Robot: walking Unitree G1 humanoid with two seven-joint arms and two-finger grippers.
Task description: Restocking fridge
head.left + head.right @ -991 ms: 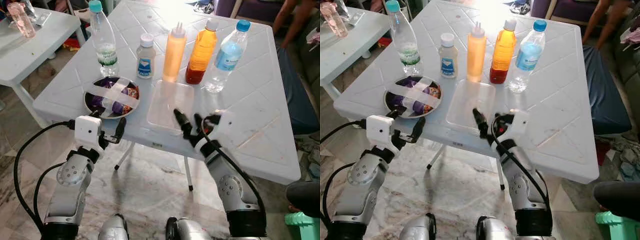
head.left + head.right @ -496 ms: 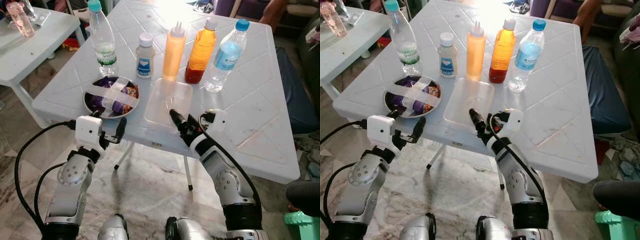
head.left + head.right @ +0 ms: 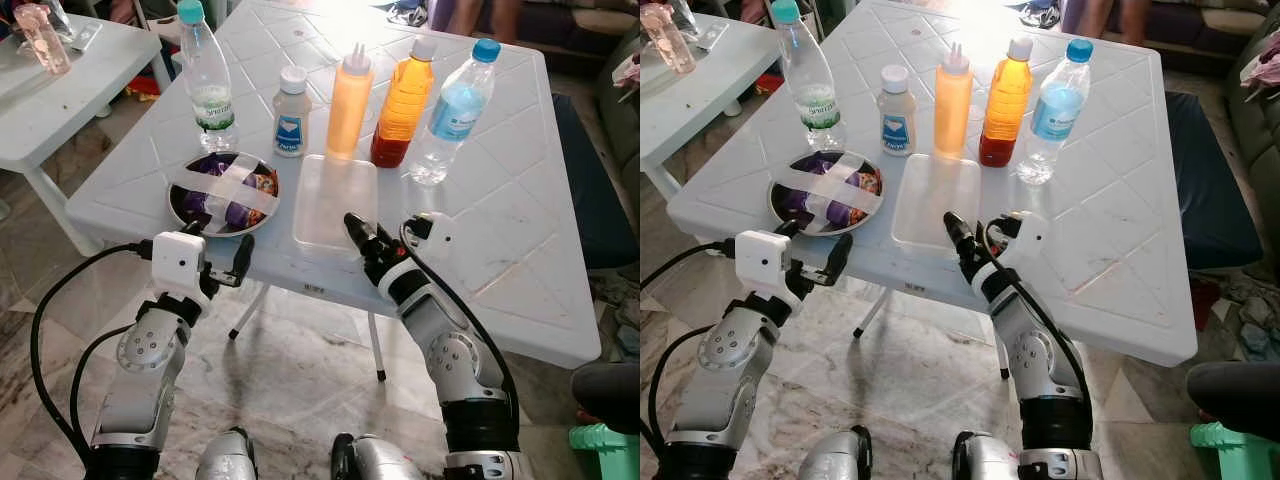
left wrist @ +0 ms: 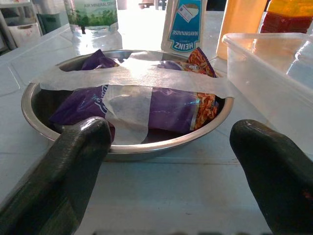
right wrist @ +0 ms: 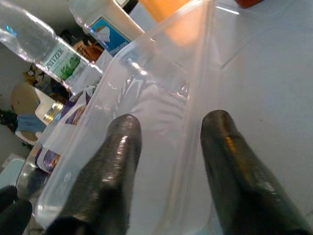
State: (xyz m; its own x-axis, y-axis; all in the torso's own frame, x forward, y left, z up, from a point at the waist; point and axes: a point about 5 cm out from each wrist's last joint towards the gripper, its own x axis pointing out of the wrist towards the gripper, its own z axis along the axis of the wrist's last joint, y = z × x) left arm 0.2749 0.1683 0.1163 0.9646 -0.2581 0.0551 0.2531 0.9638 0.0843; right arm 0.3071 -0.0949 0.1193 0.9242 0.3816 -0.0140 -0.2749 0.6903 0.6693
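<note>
The clear plastic container (image 3: 336, 202) will tilt steeply but keep its boxy shape when I carry it, because my right gripper straddles just the container's side (image 5: 186, 132).
A clear plastic container (image 3: 335, 200) lies near the front edge of the white table (image 3: 520, 230). My right gripper (image 3: 362, 235) is closing at its near right corner. In the right wrist view the fingers (image 5: 117, 156) straddle the container's wall (image 5: 193, 122), one inside and one outside. A steel bowl (image 3: 222, 193) of purple snack packets, taped over, sits to the left. My left gripper (image 3: 228, 265) is open just in front of the bowl (image 4: 122, 147). Behind stand a water bottle (image 3: 207, 75), a mayonnaise bottle (image 3: 291, 112), an orange squeeze bottle (image 3: 349, 103), a juice bottle (image 3: 404, 102) and a blue-labelled water bottle (image 3: 455, 110).
A smaller white table (image 3: 60, 110) with a pink bottle (image 3: 42, 38) stands at the left. A person's legs (image 3: 480, 15) are beyond the far edge. A dark blue seat (image 3: 590, 190) is at the right and a green object (image 3: 605, 448) sits on the floor.
My right gripper has moved forward and left to the container's near right corner, its fingers now on either side of the wall. The left arm has stayed still.
</note>
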